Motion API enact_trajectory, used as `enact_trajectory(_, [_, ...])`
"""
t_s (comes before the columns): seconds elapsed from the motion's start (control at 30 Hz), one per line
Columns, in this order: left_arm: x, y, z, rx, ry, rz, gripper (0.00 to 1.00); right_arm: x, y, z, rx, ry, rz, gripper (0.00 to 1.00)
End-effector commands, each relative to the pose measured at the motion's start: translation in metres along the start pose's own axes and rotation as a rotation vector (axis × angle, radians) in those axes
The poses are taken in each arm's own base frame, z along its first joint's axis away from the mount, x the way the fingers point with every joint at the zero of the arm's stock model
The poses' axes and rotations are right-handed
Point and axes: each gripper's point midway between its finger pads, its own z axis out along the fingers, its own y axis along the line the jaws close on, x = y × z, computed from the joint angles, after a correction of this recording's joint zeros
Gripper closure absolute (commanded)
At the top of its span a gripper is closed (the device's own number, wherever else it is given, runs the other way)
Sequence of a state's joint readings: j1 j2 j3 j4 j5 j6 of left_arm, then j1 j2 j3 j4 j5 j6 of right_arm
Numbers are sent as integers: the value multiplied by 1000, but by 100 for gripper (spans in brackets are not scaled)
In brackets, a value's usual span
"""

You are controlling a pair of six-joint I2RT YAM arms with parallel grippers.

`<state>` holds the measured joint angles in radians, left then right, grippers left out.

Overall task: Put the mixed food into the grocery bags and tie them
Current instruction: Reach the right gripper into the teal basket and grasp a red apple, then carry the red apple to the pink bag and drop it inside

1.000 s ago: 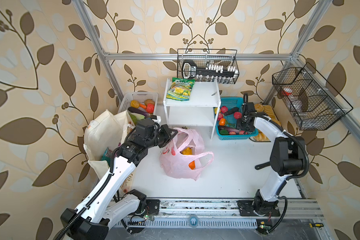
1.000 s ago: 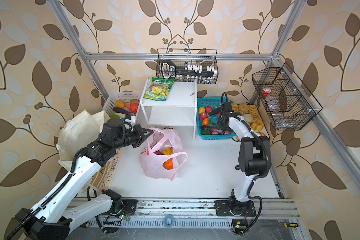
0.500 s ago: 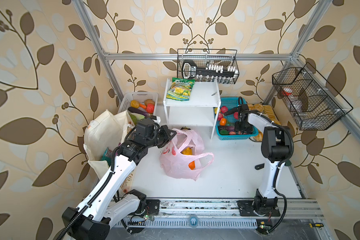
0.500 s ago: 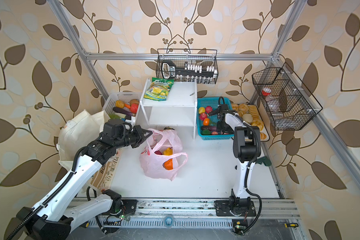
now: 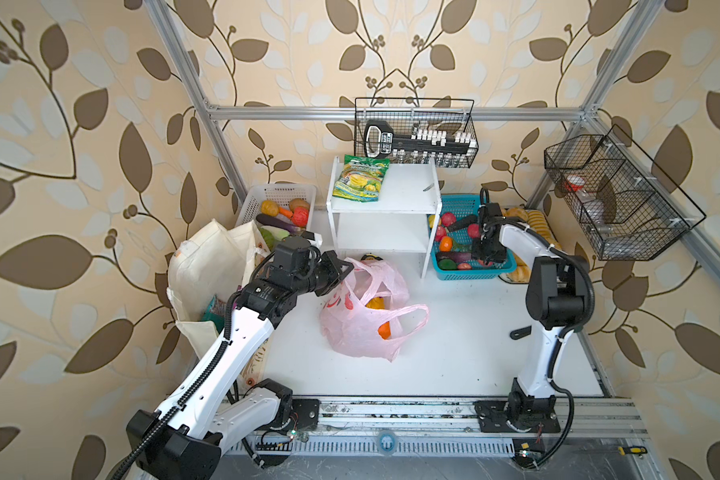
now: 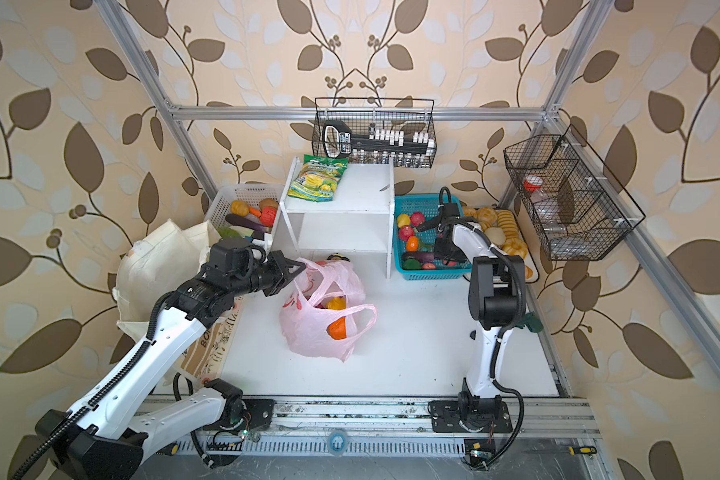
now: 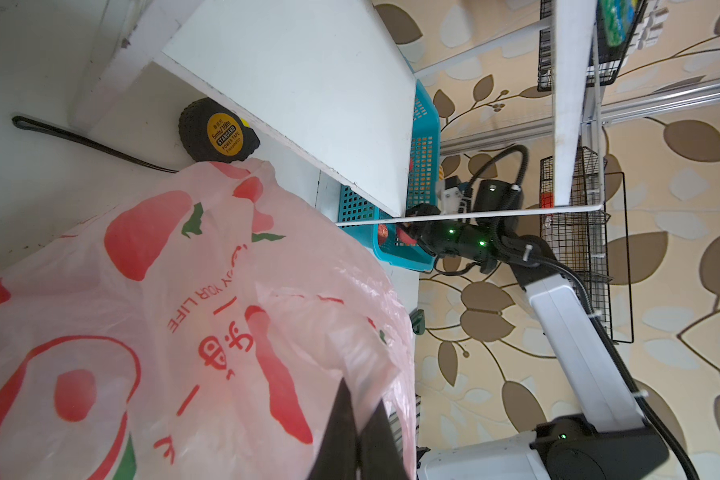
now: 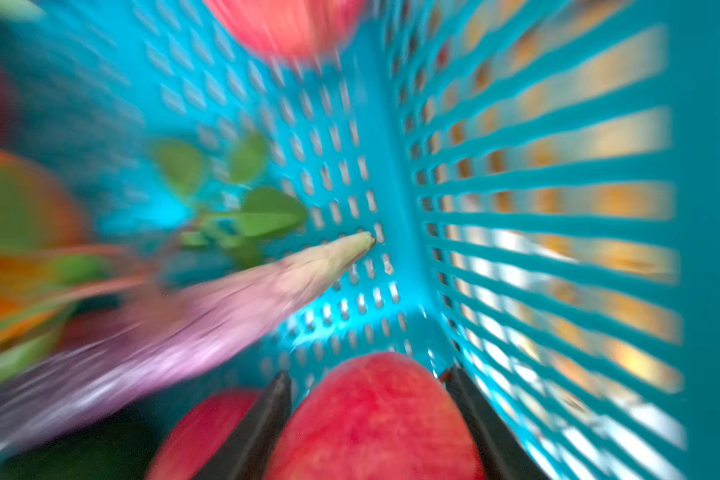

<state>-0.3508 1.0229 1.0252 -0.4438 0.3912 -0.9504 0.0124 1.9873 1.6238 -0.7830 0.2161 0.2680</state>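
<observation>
The red fruit (image 8: pixel 376 424) lies across both fingers and the pink plastic bag's opening (image 5: pixel 381 302) is open, so my right gripper should keep going to the bag and let go inside it.
The pink plastic bag (image 5: pixel 362 332) (image 6: pixel 316 336) (image 7: pixel 184 332) slumps mid-table with an orange fruit (image 5: pixel 384 330) and a yellow fruit (image 5: pixel 375 302) inside. My left gripper (image 5: pixel 344 270) (image 6: pixel 298 266) (image 7: pixel 356 415) is shut on the bag's upper edge and holds it up. The cream canvas tote (image 5: pixel 208 266) (image 6: pixel 159 257) stands at the left behind that arm. My right gripper (image 5: pixel 485 259) (image 6: pixel 447 257) (image 8: pixel 366 374) reaches down into the blue basket (image 5: pixel 466 272) (image 8: pixel 516 208). Its fingers press both sides of a red fruit (image 8: pixel 371 419). A long purple vegetable's pale tip (image 8: pixel 308 270) lies ahead of it.
A white shelf (image 5: pixel 385 199) with a green-and-yellow packet (image 5: pixel 360 178) stands at the back, with a tape measure (image 7: pixel 219 137) under it. A white vegetable basket (image 5: pixel 281 195) is back left and a bread tray (image 5: pixel 533 220) back right. Wire baskets (image 5: pixel 616 199) hang on the frame.
The right arm has folded more upright, and its gripper has dipped into the blue basket and closed round a red fruit. The left gripper still holds the bag, hardly moved.
</observation>
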Motion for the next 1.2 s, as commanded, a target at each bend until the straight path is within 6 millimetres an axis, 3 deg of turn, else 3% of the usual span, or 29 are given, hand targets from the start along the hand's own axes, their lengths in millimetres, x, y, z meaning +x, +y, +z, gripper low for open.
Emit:
enact_trajectory(0.0, [-10,-23,-15,65,-38,24,100,-10,-2,-45,-71,-84,15,50])
enact_trajectory(0.2, [-9,-24,-18,73,-41,13,100,3,7,-99,-270,-127,45,50])
enact_trajectory(0.37, [-6,-21,-20,78,-41,2,100,43,40,-166,-520,-251,17,50])
enact_trajectory(0.47, [-5,-23,-21,89,-37,-4,100,92,78,-192,-666,-311,-69,51])
enact_trajectory(0.63, [-2,-22,-25,91,-37,-7,100,180,147,-213,-911,-291,-202,52])
enact_trajectory(0.83, [1,-22,-23,111,-23,-27,100,256,209,-246,-1071,-304,-431,53])
enact_trajectory(0.97, [4,-16,-19,90,-10,-35,100,275,239,-277,-1170,-364,-513,53])
enact_trajectory(1.1, [4,-17,-18,109,-6,-50,100,275,265,-301,-1194,-466,-590,53])
enact_trajectory(1.17, [4,-17,-17,110,-8,-52,100,274,281,-300,-1201,-471,-608,53])
